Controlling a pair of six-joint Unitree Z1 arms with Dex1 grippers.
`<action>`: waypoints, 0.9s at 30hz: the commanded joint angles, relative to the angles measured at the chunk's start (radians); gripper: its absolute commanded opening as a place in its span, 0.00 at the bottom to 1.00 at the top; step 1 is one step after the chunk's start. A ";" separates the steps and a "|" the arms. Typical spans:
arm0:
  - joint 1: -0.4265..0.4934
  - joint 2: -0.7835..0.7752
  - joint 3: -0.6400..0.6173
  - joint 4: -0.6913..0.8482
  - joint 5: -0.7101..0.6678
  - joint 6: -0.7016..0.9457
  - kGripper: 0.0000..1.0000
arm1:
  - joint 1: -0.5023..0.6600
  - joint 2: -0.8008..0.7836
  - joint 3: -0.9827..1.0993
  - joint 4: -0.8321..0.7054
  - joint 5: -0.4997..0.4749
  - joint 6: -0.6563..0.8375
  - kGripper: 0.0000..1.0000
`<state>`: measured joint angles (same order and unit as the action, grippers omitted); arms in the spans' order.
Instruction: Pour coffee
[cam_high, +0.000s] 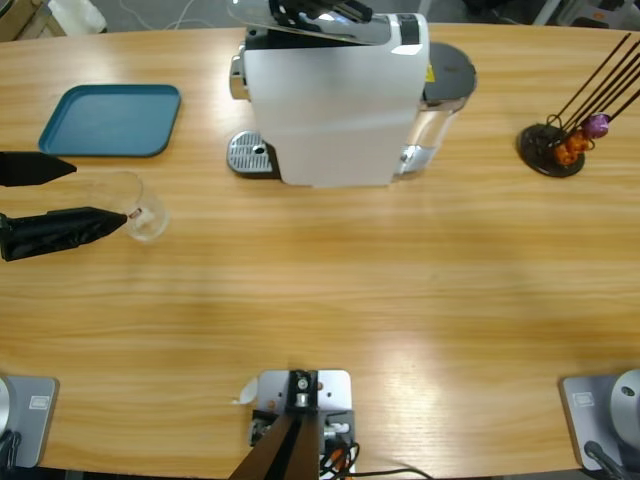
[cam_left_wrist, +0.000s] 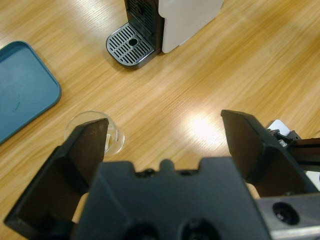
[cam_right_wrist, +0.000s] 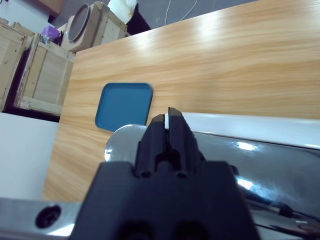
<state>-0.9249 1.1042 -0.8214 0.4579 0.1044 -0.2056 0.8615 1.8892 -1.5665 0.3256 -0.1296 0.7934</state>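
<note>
My gripper will find the clear glass cup empty of coffee when it lifts the cup, because pale wood shows through the base.
A clear glass cup stands upright on the table at the far left. My left gripper comes in from the left edge, open, with one jaw tip at the cup's side and the cup partly hidden behind that jaw in the left wrist view. Whether any coffee lies in the cup I cannot tell. The white coffee machine stands at the back middle, its drip grate bare. My right gripper is shut above the machine's chrome lever.
A blue tray lies at the back left, beyond the cup. At the far right stands a black wire capsule holder with orange and purple capsules. Wooden crates sit off the table's end.
</note>
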 joint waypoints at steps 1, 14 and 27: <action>0.000 -0.033 0.032 0.002 0.005 -0.001 0.99 | 0.019 0.232 0.133 0.055 0.077 0.012 0.00; 0.005 -0.029 0.040 0.000 0.005 -0.001 0.99 | 0.017 0.237 0.140 0.082 0.072 -0.046 0.00; 0.056 -0.085 0.033 -0.052 0.086 -0.033 1.00 | 0.096 -0.217 -0.144 0.353 -0.193 -0.441 1.00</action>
<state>-0.9221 1.0812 -0.8137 0.4232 0.1511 -0.2056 0.8980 1.8492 -1.6293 0.4999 -0.1929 0.4155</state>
